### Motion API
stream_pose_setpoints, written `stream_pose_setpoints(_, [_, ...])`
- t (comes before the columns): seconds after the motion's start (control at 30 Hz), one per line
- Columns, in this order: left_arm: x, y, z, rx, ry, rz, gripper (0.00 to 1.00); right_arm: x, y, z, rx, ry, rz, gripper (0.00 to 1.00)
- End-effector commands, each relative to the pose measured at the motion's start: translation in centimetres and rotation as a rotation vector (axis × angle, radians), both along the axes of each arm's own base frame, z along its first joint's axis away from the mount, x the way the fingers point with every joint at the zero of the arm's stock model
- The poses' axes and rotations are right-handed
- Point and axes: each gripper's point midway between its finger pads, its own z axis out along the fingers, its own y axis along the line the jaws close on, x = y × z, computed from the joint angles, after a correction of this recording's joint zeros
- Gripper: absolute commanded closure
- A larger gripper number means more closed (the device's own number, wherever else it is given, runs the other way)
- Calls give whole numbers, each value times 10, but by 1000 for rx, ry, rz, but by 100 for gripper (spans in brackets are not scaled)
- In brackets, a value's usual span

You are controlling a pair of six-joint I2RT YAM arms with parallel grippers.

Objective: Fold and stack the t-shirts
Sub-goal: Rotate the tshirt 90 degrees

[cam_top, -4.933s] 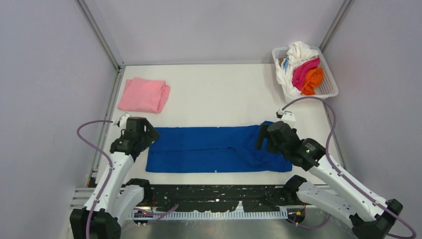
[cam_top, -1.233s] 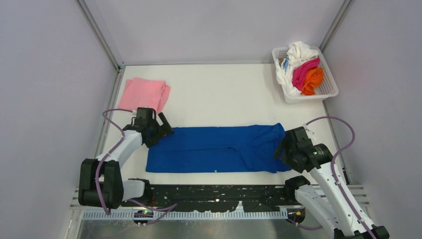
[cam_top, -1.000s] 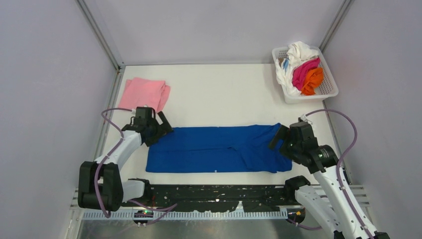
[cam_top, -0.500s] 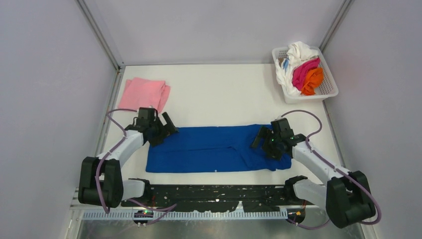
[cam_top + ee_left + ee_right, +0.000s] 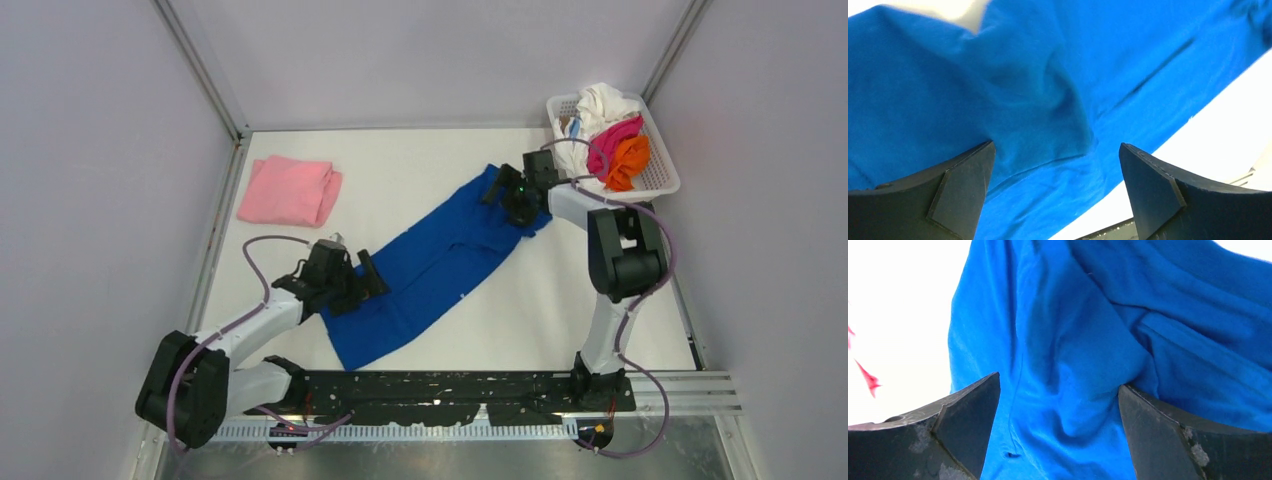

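Observation:
The royal blue t-shirt [image 5: 436, 266] is at a slant to the black rail. My left gripper and right gripper should turn it square to the rail before they take its near corners [image 5: 349, 364].
The royal blue t-shirt [image 5: 440, 262], folded into a long strip, lies slantwise on the white table from near left to far right. My left gripper [image 5: 352, 283] is over its near-left end, jaws wide open, fingers down on the cloth [image 5: 1098, 60]; in the left wrist view the gripper [image 5: 1056, 145] has mostly blue cloth between its fingers. My right gripper [image 5: 505, 193] is over the far-right end, also open, with bunched cloth [image 5: 1073, 315] between its spread fingers [image 5: 1059, 381]. A folded light pink t-shirt [image 5: 290, 190] lies at the far left.
A white mesh basket [image 5: 655, 185] at the far right corner holds white [image 5: 600, 100], magenta [image 5: 612, 143] and orange [image 5: 630, 160] tees. The right arm reaches right beside the basket. Grey walls close in the table on three sides; a black rail runs along the near edge.
The blue shirt lay straight across the near table; now it lies slantwise. The right gripper moved far towards the basket, the left gripper moved nearer and to the right.

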Motion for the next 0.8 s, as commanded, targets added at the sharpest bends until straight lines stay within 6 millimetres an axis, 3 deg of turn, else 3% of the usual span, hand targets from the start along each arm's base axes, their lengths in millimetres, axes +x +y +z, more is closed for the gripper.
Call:
stream_pose_setpoints(0.0, [-17,-29,-2,-75,2,20,0,66,22,-3,23,-55,81,4])
stream_pose_setpoints(0.03, [-22,-36,-2,-86,5,18,0,67,27,-18,27,-11,98,5])
stream_pose_setpoints(0.07, [-26,-43,-1,-94,6,17,0,89,35,-2,37,-61,106,5])
stream_pose_setpoints(0.1, [-28,-50,1,-102,-1,15,0,91,41,-18,33,-23,115,4])
stream_pose_setpoints(0.13, [-30,-57,3,-109,-11,13,0,111,49,0,44,-72,120,5])
stream_pose_setpoints(0.17, [-32,-66,8,-131,-17,3,0,110,56,-18,47,-23,135,5])
stream_pose_setpoints(0.2, [-32,-74,12,-133,-50,-8,0,131,67,5,72,-80,149,5])
stream_pose_setpoints(0.23, [-32,-81,15,-138,-68,-16,0,131,77,-15,74,-36,157,5])
stream_pose_setpoints(0.27, [-31,-89,19,-146,-85,-25,0,150,87,8,94,-99,166,5])
stream_pose_setpoints(0.3, [-31,-96,20,-154,-94,-37,0,151,98,-12,99,-64,171,5])
stream_pose_setpoints(0.33, [-31,-104,20,-160,-101,-49,0,167,109,11,125,-127,182,5])
stream_pose_setpoints(0.37, [-32,-111,19,-167,-94,-65,0,168,120,-8,139,-99,186,4])
stream_pose_setpoints(0.4, [-30,-120,21,-185,-93,-83,0,180,130,7,167,-155,196,4])
stream_pose_setpoints(0.43, [-31,-129,22,-196,-85,-103,0,180,140,-6,183,-143,190,5])
stream_pose_setpoints(0.47, [-32,-139,23,-204,-82,-131,0,187,153,2,205,-186,191,5])
stream_pose_setpoints(0.5, [-33,-148,25,-210,-88,-155,0,189,158,-5,213,-190,187,4])
stream_pose_setpoints(0.67, [-40,-175,28,-187,-88,-231,0,206,186,8,289,-298,175,5])
stream_pose_setpoints(0.77, [-42,-179,32,-191,-97,-251,0,217,189,34,289,-376,183,5])
